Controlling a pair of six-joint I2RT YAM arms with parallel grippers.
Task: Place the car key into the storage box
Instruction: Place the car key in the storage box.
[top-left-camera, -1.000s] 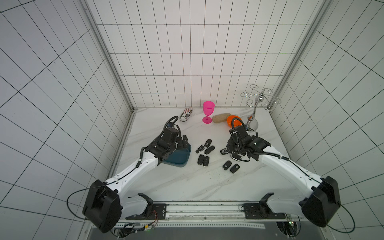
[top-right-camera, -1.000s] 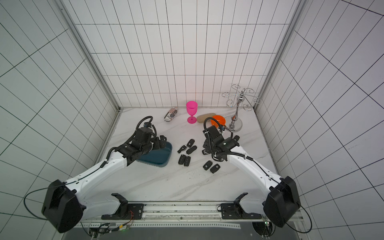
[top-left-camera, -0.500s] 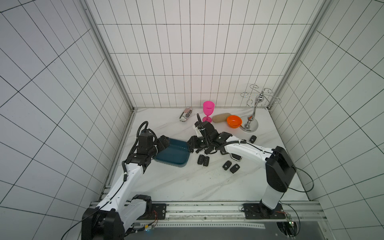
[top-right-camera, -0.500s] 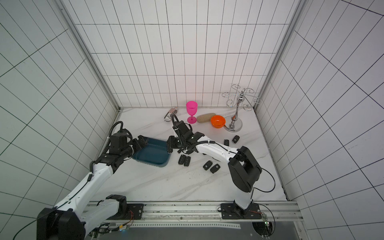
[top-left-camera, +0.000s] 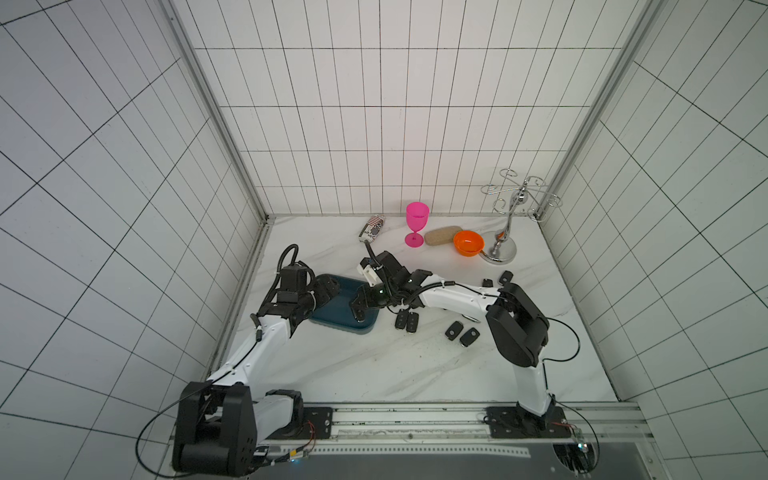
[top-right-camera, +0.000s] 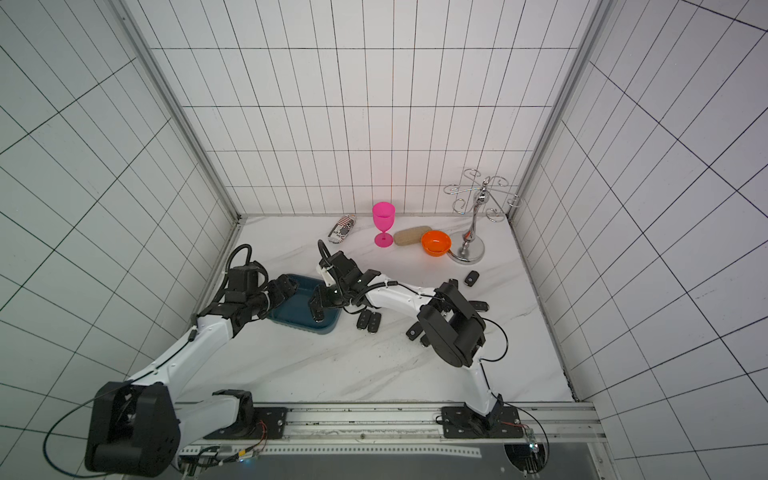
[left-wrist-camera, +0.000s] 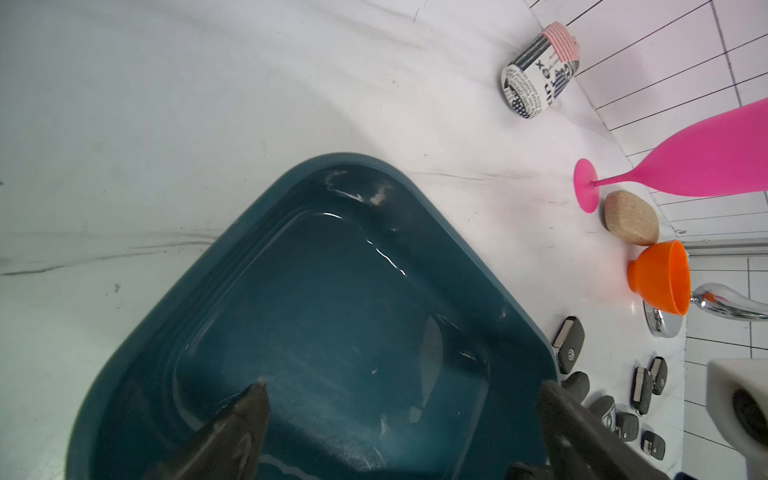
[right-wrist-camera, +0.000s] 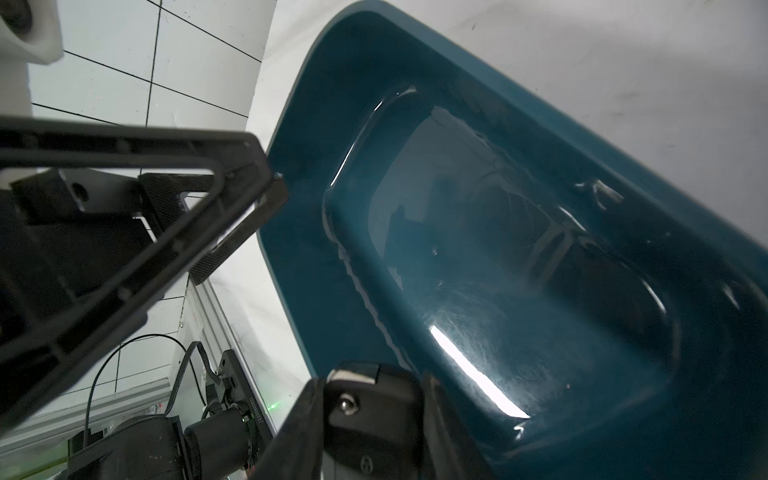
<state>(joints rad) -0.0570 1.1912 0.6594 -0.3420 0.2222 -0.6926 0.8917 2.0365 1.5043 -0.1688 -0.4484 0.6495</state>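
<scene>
The black car key (right-wrist-camera: 372, 420) is over the storage box, and the box's bottom (top-left-camera: 342, 317) is clear. My right gripper should keep going inward and down and let go close to the box's bottom.
The storage box (top-left-camera: 332, 318) (top-right-camera: 293, 313) is a shallow teal tub at the table's left; nothing lies on its floor (left-wrist-camera: 332, 291) (right-wrist-camera: 519, 270). My right gripper (top-left-camera: 360, 319) (top-right-camera: 316, 313) hangs over the box's right end, shut on a black car key (right-wrist-camera: 370, 411) whose silver button shows between the fingers (right-wrist-camera: 436, 415). My left gripper (top-left-camera: 328, 291) (top-right-camera: 286, 291) (left-wrist-camera: 401, 395) stands open over the box's left end, nothing between its fingers (left-wrist-camera: 249, 415).
Several more black car keys (top-left-camera: 406, 321) (top-left-camera: 461, 333) (top-left-camera: 505, 277) (left-wrist-camera: 569, 345) lie right of the box. Along the back wall are a patterned can (top-left-camera: 372, 227), a pink goblet (top-left-camera: 417, 224), a tan block (top-left-camera: 442, 235), an orange bowl (top-left-camera: 468, 243) and a chrome stand (top-left-camera: 500, 245).
My right gripper has swung left from the loose keys to above the box, still shut. My left gripper has drawn back from over the box to its left end, staying open.
</scene>
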